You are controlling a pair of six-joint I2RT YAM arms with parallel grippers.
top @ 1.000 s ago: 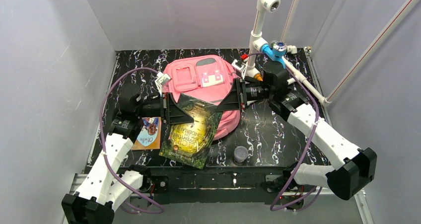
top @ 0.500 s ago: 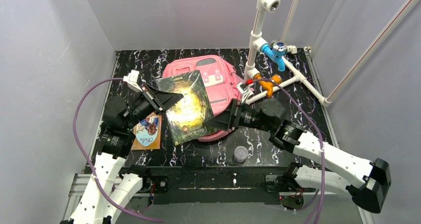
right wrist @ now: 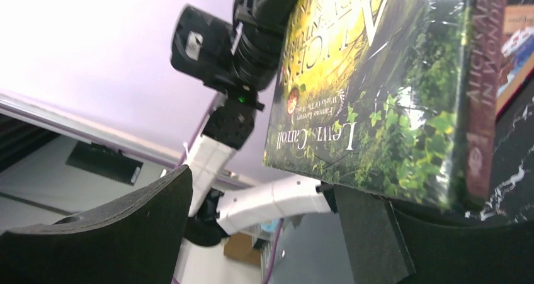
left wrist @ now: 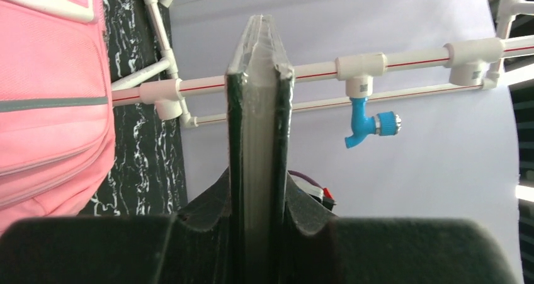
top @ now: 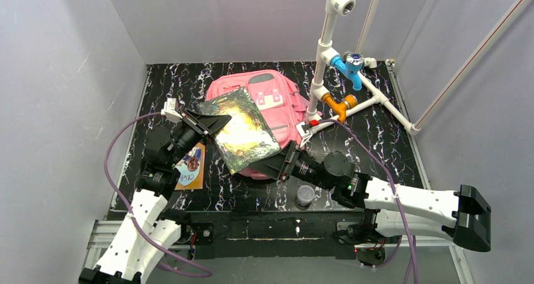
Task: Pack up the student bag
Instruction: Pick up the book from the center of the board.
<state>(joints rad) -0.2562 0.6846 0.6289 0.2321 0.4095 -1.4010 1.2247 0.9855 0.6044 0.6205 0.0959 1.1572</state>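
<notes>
My left gripper is holding the book while the bag's front edge point(top: 256, 173) is lying flat. My right gripper needs to take the book point(top: 257, 155) first, and then my left gripper should lift the bag's front edge.
The pink student bag point(top: 280, 101) lies flat at the back middle of the table; its side also shows in the left wrist view point(left wrist: 50, 107). My left gripper point(top: 211, 121) is shut on the left edge of a green-and-gold Alice in Wonderland book point(top: 244, 131) and holds it tilted above the bag's front. In the left wrist view the book point(left wrist: 259, 95) stands edge-on between the jaws point(left wrist: 259, 186). My right gripper point(top: 275, 165) is open and empty, low under the book's near right corner. The right wrist view shows the book cover point(right wrist: 378, 89) above its spread jaws point(right wrist: 261, 186).
A small illustrated book point(top: 189, 165) lies on the table under my left arm. A small grey-lidded jar point(top: 305, 196) stands near the front edge. A white pipe frame with a blue tap point(top: 352, 65) and an orange fitting point(top: 339, 105) stands at the back right, next to the bag.
My left gripper has turned the book, carrying it back over the bag. My right gripper has come off the book's right side and dropped toward the near edge, under the book.
</notes>
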